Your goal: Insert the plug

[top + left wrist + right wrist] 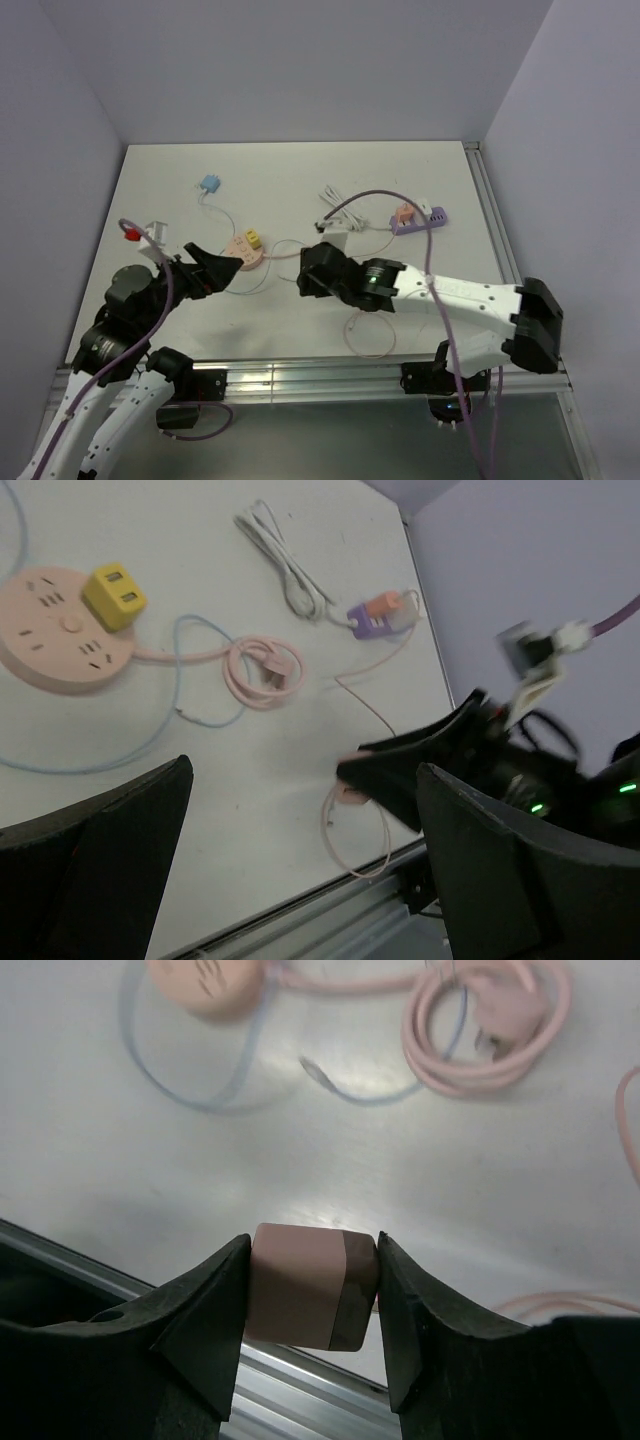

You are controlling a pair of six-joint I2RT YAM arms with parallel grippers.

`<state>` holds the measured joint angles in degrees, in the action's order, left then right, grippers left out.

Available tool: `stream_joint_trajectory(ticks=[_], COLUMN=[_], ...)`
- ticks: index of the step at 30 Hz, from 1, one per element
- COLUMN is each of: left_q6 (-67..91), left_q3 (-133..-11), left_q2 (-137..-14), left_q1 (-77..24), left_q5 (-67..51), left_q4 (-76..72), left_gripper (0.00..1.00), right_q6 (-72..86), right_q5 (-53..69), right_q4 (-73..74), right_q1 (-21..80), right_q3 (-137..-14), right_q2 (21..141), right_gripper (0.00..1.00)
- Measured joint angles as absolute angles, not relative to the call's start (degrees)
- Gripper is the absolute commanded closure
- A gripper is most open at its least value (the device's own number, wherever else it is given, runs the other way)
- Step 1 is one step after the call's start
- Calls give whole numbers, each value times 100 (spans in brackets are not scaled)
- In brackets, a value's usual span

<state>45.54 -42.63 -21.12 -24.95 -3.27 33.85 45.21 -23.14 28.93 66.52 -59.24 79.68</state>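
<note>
The left gripper should hold the plug [352,796] while the right gripper takes a new grip on it before inserting it, because the pink plug's plain side [297,1282] faces the right gripper's palm.
My right gripper [312,1245] is shut on a pink cube-shaped plug [310,1288] and holds it above the table near the front edge. In the top view the right gripper [312,272] sits at table centre, right of the round pink power strip [240,252], which carries a yellow adapter [253,238]. A thin pink cable [370,338] loops toward the front edge. My left gripper [215,268] hovers open and empty just left of the strip. In the left wrist view the left gripper [305,770] frames the right gripper and a pink cable, with the strip [60,640] at upper left.
A purple power strip [418,218] with an orange plug lies at the back right, beside a white bundled cable [335,205]. A blue plug [209,184] lies at the back left. A coiled pink cable [265,670] and a thin blue wire [190,695] lie by the round strip.
</note>
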Motion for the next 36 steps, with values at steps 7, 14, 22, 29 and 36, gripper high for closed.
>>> stream_joint_trajectory(ticks=[7,14,22,29,36], left_q6=[4779,4724,4204,3699,3463], left_q3=[-3096,-2742,-2733,-2744,-2757], left_q2=[-2547,-2287,-2611,-3194,-3625], left_q1=[-2495,-2561,-3312,-3756,-3898], left_q5=[-1323,-1378,-1035,-751,-486], left_q4=[1997,545,-980,-1334,-1452], left_gripper=[0,0,0,1,7], right_q6=[5680,6733,7815,8208,8270], right_q5=[-2235,-2117,-1986,-1844,-1769], right_q4=[1988,1802,1734,1520,1385], right_q1=[5870,5658,5658,5660,5736], right_q3=[-5706,-5806,-6042,-6416,-6731], right_q2=[6296,6283,6836,7192,7312], right_gripper=[100,100,100,100,100])
